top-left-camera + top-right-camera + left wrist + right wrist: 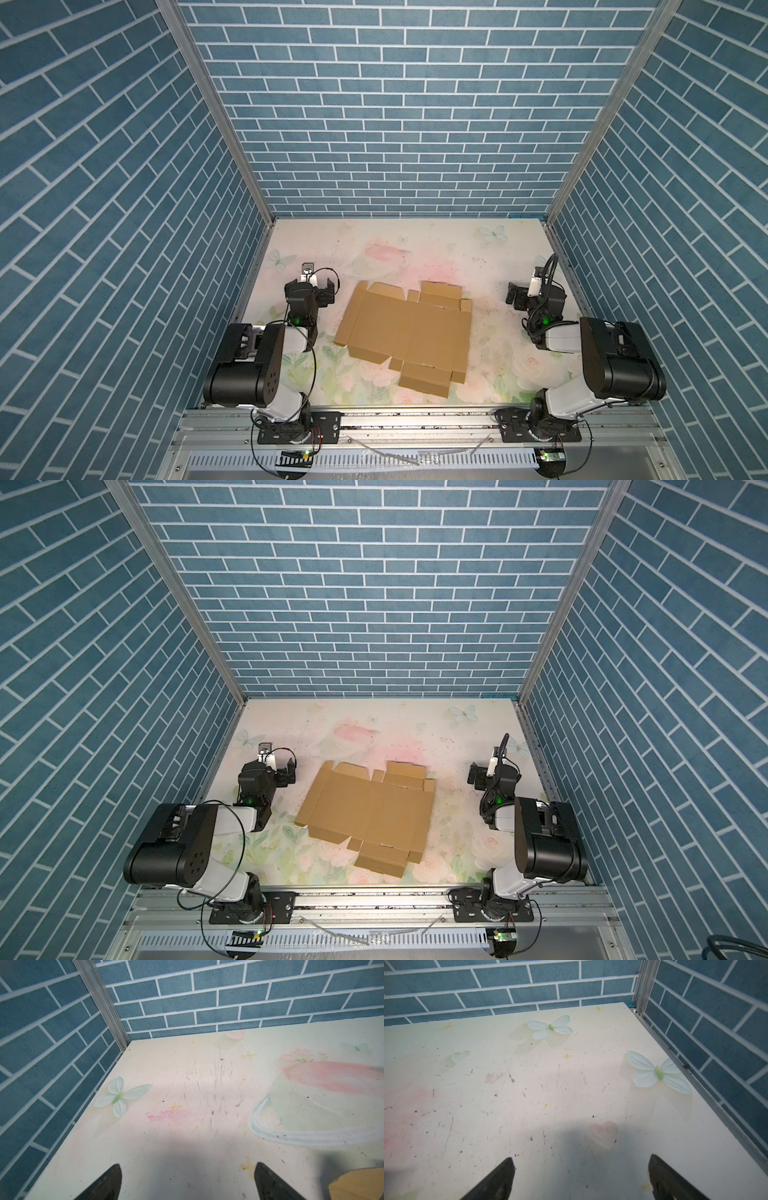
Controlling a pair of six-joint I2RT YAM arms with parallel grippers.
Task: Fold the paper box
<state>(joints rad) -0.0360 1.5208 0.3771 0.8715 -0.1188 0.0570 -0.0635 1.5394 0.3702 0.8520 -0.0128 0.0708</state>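
Note:
The paper box is lying crooked and its near flap [424, 383] is close to the front rail, so the robot's right gripper should slide the box outward by its side edge [465, 344] before folding it.
The paper box [407, 332] [370, 808] lies flat and unfolded in the middle of the floral table [415, 249], a plain brown die-cut sheet with creases and side flaps. One corner of it [357, 1184] shows in the left wrist view. My left gripper [311, 289] [270, 771] [188, 1165] hovers left of the sheet, open and empty, apart from the cardboard. My right gripper [536, 291] [494, 773] [581, 1158] hovers to the right of the sheet, also open with only bare tabletop between its fingers.
Blue brick-pattern walls [395, 124] close the table on the left, back and right. An aluminium rail [415, 419] with both arm bases runs along the front edge. Butterflies [658, 1073] and hearts are printed flat on the tabletop.

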